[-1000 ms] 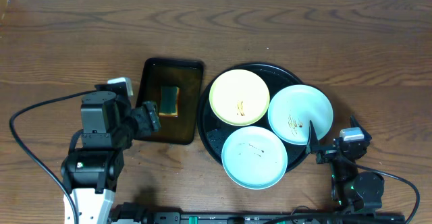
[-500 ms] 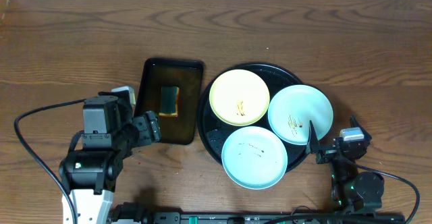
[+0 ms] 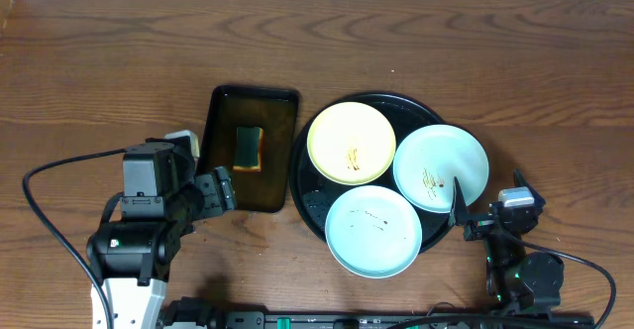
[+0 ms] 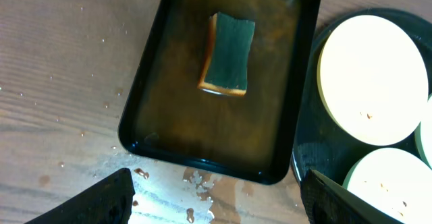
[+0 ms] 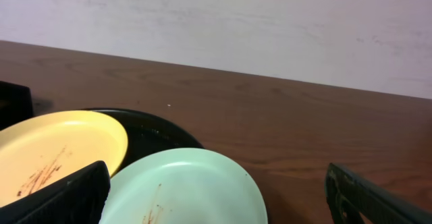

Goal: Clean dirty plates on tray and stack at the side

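Observation:
The robot's right gripper is pointing level across the mint plate's front rim (image 3: 440,210), so it should tip down and pinch the rim (image 3: 486,164) farthest from the yellow plate.
Three plates lie on the round black tray (image 3: 305,202): a pale yellow plate (image 3: 352,141) at the back left, a mint plate (image 3: 441,165) at the right, and a light blue plate (image 3: 373,230) in front. All carry thin brown streaks. My left gripper (image 3: 213,190) is open and empty, above the table at the front edge of a rectangular tray; the left wrist view shows its jaws (image 4: 216,207) wide apart. My right gripper (image 3: 483,202) is open and empty, at the mint plate's front right rim. The right wrist view shows the mint plate (image 5: 189,190) and the yellow plate (image 5: 54,150).
A rectangular dark tray (image 3: 223,111) holding brownish liquid stands left of the black tray, with a green and yellow sponge (image 3: 249,147) in it. The sponge also shows in the left wrist view (image 4: 228,55). Water drops wet the table (image 4: 202,183) in front of this tray.
My left gripper has drawn back a little toward the table's front edge, away from the sponge. The right arm and the plates have not moved.

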`<move>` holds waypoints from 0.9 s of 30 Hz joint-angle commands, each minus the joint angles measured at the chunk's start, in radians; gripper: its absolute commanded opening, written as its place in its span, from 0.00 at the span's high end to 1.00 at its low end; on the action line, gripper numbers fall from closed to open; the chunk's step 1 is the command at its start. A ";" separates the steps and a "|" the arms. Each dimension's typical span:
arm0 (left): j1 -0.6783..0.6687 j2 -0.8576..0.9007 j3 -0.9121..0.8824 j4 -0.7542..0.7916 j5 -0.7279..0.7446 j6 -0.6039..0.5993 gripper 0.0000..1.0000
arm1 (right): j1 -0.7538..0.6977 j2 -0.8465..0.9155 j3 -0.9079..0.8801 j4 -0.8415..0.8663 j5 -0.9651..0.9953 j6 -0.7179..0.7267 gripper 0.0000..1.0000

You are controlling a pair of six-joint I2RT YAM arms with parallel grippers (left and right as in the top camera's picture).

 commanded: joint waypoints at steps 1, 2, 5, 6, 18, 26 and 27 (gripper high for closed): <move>0.006 -0.001 0.027 0.025 0.006 0.020 0.21 | 0.005 0.004 -0.003 -0.002 -0.016 0.035 0.01; 0.006 -0.001 0.027 0.034 0.006 0.020 0.21 | 0.005 0.013 -0.003 -0.001 -0.010 0.034 0.01; 0.006 0.003 0.027 0.069 0.006 0.021 0.20 | 0.005 0.037 0.002 -0.002 0.003 0.043 0.01; 0.006 0.006 0.027 0.082 0.006 0.021 0.20 | 0.005 0.047 0.005 -0.002 0.002 0.043 0.01; 0.005 0.235 0.087 0.129 -0.003 0.037 0.26 | 0.005 0.434 0.332 -0.239 0.008 0.157 0.01; 0.005 0.445 0.258 0.065 -0.023 0.037 0.27 | 0.003 0.768 0.670 -0.519 0.010 0.164 0.01; 0.005 0.464 0.269 0.058 -0.021 0.037 0.27 | 0.004 0.806 0.703 -0.548 0.003 0.164 0.01</move>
